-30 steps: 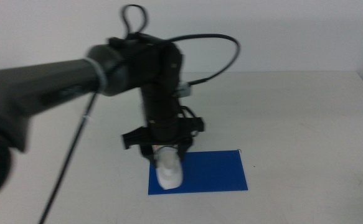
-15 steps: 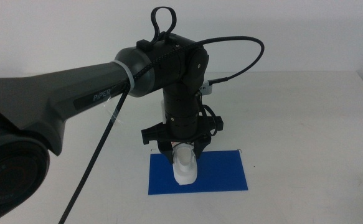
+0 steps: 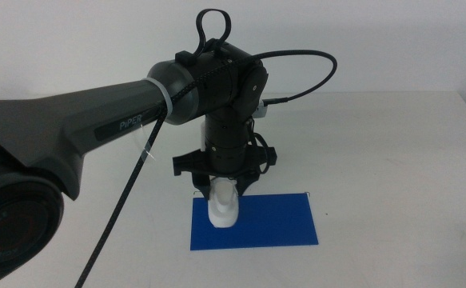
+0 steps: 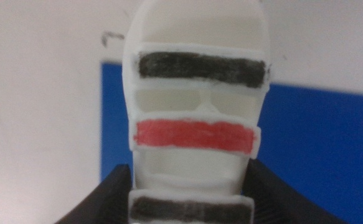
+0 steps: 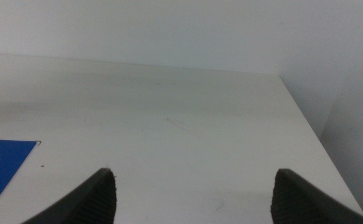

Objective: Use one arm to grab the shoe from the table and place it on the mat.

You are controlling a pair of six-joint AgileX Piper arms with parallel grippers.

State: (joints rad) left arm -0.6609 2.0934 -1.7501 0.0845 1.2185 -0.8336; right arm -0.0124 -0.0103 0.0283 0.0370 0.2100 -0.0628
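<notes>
Next, my left gripper turns the white shoe (image 3: 223,210) lengthwise over the mat's middle (image 3: 254,222) before putting it down, because the shoe is pointing across the short way of the blue mat.
The left arm (image 3: 97,120) reaches in from the left. Its left gripper (image 3: 223,190) points down and is shut on the white shoe (image 3: 223,208), which has two black straps and one red strap. The shoe hangs over the left part of the blue mat (image 3: 276,224); I cannot tell whether it touches. In the left wrist view the shoe (image 4: 197,124) fills the middle between the two dark jaws of the left gripper (image 4: 193,193), with the mat (image 4: 318,143) behind it. The right gripper (image 5: 193,180) is open and empty, out of the middle view.
The white table (image 3: 392,160) stretches around the mat, with its right edge near the picture's side. A black cable (image 3: 304,72) loops above the left arm's wrist. A corner of the mat (image 5: 0,165) shows in the right wrist view.
The left arm moved a little right with the shoe already over the mat, then shifted the shoe slightly left and back. The right gripper has not moved.
</notes>
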